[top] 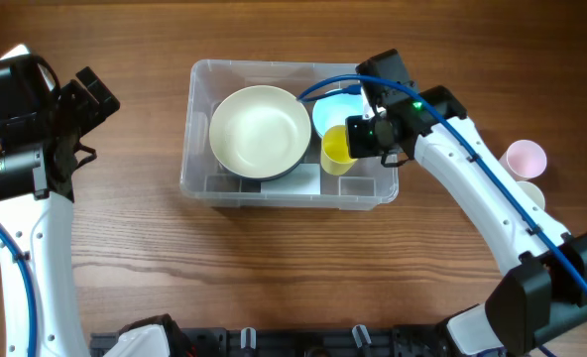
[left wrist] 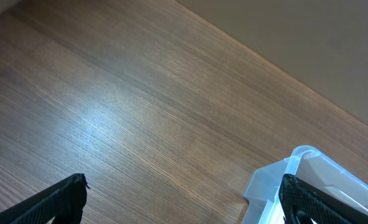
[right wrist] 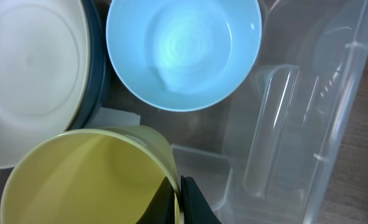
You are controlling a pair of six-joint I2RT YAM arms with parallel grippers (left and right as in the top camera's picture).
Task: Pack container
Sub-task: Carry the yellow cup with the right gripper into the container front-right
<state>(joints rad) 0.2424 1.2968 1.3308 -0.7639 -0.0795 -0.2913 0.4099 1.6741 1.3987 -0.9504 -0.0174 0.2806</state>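
Observation:
I should keep lowering the yellow cup [top: 335, 151] with my right gripper and let go at the bin's bottom [top: 357, 185], because the cup, its opening up, is over the gap next to the light blue bowl.
The container [top: 196, 149] is a clear plastic bin in the middle of the table. In it lie a large cream bowl [top: 260, 130] on a dark one and a light blue bowl [top: 329, 114]. My right gripper [top: 356, 141] is shut on the rim of a yellow cup [top: 335, 151], held inside the bin's right part. In the right wrist view the fingers [right wrist: 178, 202] pinch the yellow cup's wall [right wrist: 84, 177], with the blue bowl [right wrist: 183, 50] and cream bowl [right wrist: 28, 74] beyond. My left gripper [left wrist: 184, 199] is open and empty, left of the bin's corner [left wrist: 277, 186].
A pink cup [top: 525, 157] and a pale cup [top: 531, 194] stand on the wooden table at the right. The bin's ribbed right wall [right wrist: 333, 124] is close to the cup. The left arm [top: 36, 119] sits at the table's left side.

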